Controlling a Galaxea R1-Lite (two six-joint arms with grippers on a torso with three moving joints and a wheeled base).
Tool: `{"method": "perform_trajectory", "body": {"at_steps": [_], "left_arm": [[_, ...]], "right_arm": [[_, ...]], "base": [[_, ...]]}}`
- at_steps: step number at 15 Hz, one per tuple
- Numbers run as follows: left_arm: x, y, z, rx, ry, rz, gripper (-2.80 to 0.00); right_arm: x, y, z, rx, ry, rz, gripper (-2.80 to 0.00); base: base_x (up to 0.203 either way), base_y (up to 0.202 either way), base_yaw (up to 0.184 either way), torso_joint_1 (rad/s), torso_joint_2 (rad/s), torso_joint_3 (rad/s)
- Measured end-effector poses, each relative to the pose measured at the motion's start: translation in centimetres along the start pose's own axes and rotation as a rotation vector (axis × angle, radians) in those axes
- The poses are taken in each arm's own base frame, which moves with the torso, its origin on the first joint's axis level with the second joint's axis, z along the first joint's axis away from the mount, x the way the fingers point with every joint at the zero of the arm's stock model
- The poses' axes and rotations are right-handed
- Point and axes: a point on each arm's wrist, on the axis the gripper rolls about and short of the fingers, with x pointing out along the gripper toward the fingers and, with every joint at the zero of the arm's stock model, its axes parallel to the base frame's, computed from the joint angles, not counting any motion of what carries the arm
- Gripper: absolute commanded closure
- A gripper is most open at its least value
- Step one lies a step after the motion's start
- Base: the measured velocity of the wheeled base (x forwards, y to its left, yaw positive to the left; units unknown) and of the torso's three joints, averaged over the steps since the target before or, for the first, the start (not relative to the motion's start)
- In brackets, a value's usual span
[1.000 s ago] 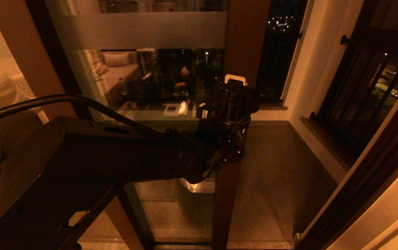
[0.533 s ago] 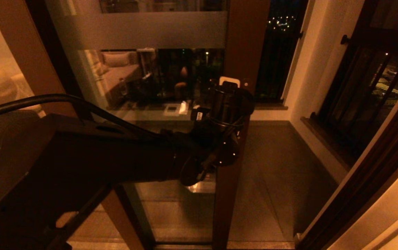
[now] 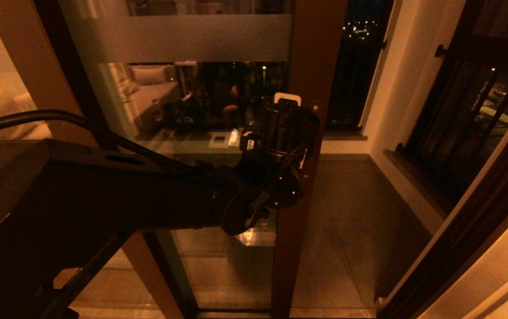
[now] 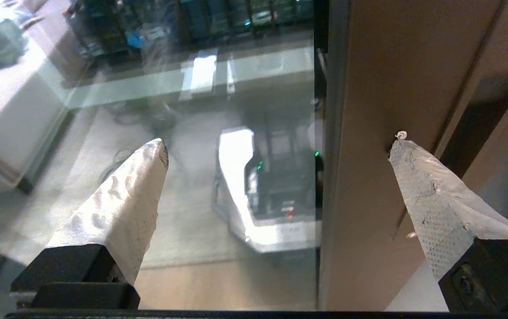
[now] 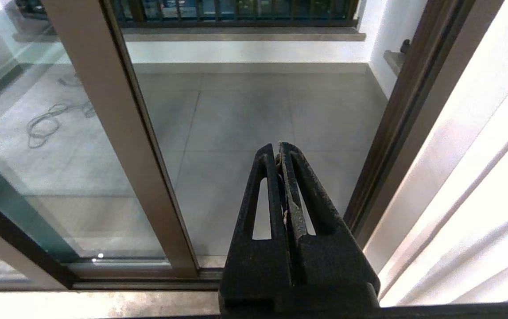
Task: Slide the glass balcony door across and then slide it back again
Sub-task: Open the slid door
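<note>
The glass balcony door should slide out of sight almost up to the slanting brown post (image 3: 36, 71) when the robot pushes the stile (image 3: 318, 53), because the glass runs behind that post.
The glass balcony door (image 3: 218, 106) has a frosted band (image 3: 183, 39) near its top and a dark brown stile (image 3: 313, 57) on its right edge. My left arm reaches forward to that stile at about mid height. In the left wrist view the left gripper (image 4: 279, 146) is open and holds nothing. One fingertip (image 4: 154, 155) is in front of the glass. The other fingertip (image 4: 399, 148) is in front of the stile (image 4: 369, 88)'s flat face, left of a dark groove. My right gripper (image 5: 279, 148) is shut and empty, held low and facing the balcony floor beside the door's stile (image 5: 103, 110).
Right of the stile the doorway stands open onto the tiled balcony floor (image 3: 351, 230). The dark outer door frame (image 3: 462, 239) slants along the right side. A white wall (image 3: 386, 88) and a dark railing (image 3: 479, 102) bound the balcony. A sofa (image 3: 1, 110) sits at far left.
My left wrist has shifted a little left and upward along the stile. The door itself has barely moved.
</note>
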Motion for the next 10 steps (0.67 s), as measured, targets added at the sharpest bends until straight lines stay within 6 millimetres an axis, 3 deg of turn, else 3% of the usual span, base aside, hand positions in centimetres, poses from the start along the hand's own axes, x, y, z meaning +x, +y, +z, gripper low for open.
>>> {"method": "perform_trajectory", "body": {"at_steps": [3,4,7,10], "left_arm": [[-3.2,-2.1,1.2,-0.027,-0.044,-0.126,-2.80],[-4.4,-2.7,1.7,-0.030,-0.054,-0.162,0.00],[-7.0,-3.9,2.4,-0.008,-0.052,-0.274,0.00],[-7.5,-4.2,2.5,0.025,-0.029,-0.381,0.00]], "right_arm": [[0.0,0.0,0.0,0.000,0.000,0.000,0.00],[0.0,0.0,0.0,0.000,0.000,0.000,0.00],[0.0,0.0,0.0,0.000,0.000,0.000,0.00],[0.0,0.0,0.0,0.000,0.000,0.000,0.00]], "base": [[0.000,0.000,0.000,0.000,0.00,0.000],[0.000,0.000,0.000,0.000,0.00,0.000],[0.000,0.000,0.000,0.000,0.00,0.000],[0.000,0.000,0.000,0.000,0.00,0.000]]}}
